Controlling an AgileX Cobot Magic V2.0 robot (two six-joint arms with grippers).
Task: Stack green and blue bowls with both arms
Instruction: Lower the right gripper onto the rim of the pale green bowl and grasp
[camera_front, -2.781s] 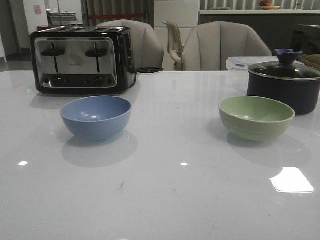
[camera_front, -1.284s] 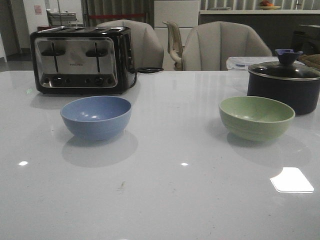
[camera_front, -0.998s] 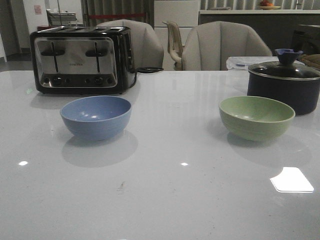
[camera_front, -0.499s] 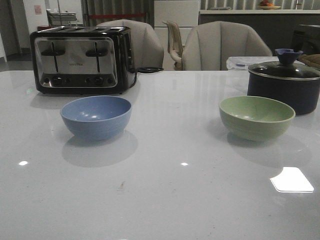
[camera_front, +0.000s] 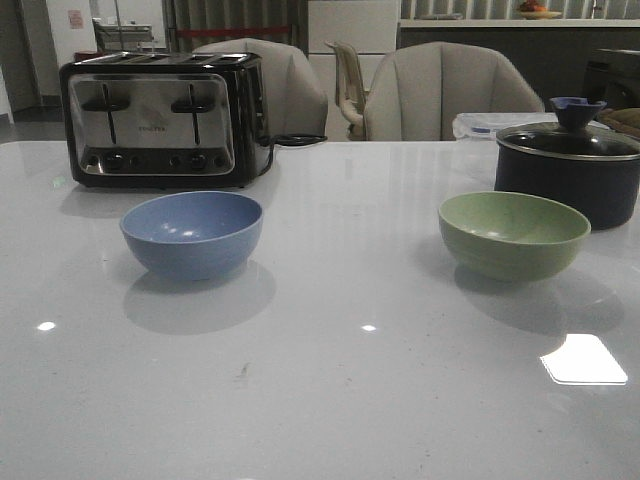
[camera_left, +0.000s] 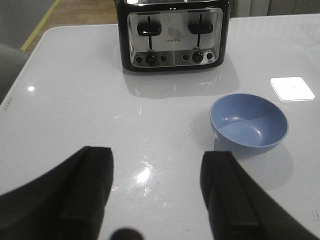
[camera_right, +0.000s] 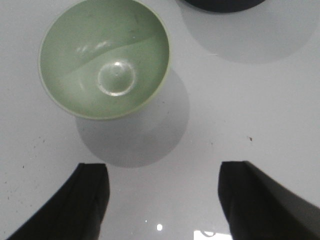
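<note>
The blue bowl (camera_front: 192, 235) will sit high and tilted when I stack it inside the green bowl, because the green bowl's rim (camera_front: 515, 217) is only just wider than the blue bowl.
The dusty blue bowl (camera_front: 192, 233) stands upright and empty on the left of the white table; it also shows in the left wrist view (camera_left: 248, 121). The pale green bowl (camera_front: 513, 234) stands upright and empty on the right, in front of the dark pot; it also shows in the right wrist view (camera_right: 104, 58). The two bowls stand well apart. My left gripper (camera_left: 157, 162) is open and empty above the table, short of the blue bowl. My right gripper (camera_right: 162, 177) is open and empty above the table, short of the green bowl. Neither arm shows in the front view.
A black and silver toaster (camera_front: 160, 120) stands behind the blue bowl, its cord trailing right. A dark lidded pot (camera_front: 568, 167) stands close behind the green bowl at the right edge. Grey chairs (camera_front: 440, 92) stand beyond the table's far edge.
</note>
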